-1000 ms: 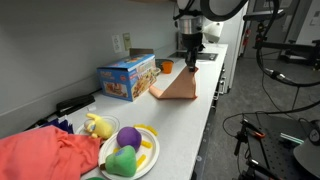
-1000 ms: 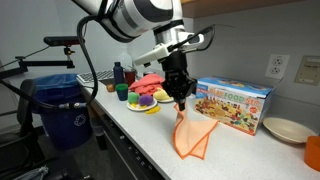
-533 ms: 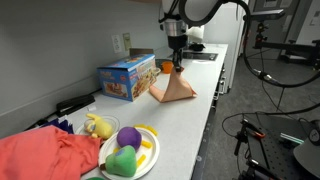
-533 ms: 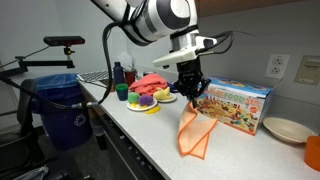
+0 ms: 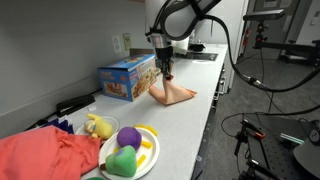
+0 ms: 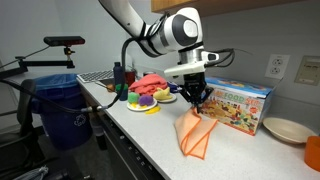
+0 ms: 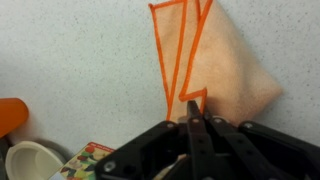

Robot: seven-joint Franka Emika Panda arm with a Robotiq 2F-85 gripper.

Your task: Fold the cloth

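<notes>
The orange-hemmed corner (image 7: 200,95) is in my gripper just above the cloth's spread layer (image 7: 172,62). I should move it a little farther forward at this height, then let go so it drops onto the cloth.
A peach cloth with orange edging lies on the speckled counter in both exterior views (image 5: 177,93) (image 6: 196,135). My gripper (image 5: 166,72) (image 6: 196,100) is shut on one corner of the cloth and holds that corner up, so the cloth hangs from the fingers and drapes onto the counter. In the wrist view the fingers (image 7: 191,108) pinch the orange hem, and the rest of the cloth (image 7: 225,60) spreads out on the counter beyond them.
A colourful toy box (image 5: 127,76) (image 6: 234,102) stands right behind the cloth. A plate of plush toys (image 5: 130,150) (image 6: 148,100) and a red cloth (image 5: 45,155) lie further along. A bowl (image 6: 285,130) and an orange cup (image 7: 10,112) sit at the counter's other end.
My gripper has carried the held corner along the counter towards the toy box and lower. The cloth has gone from a tall tent shape to a flatter drape.
</notes>
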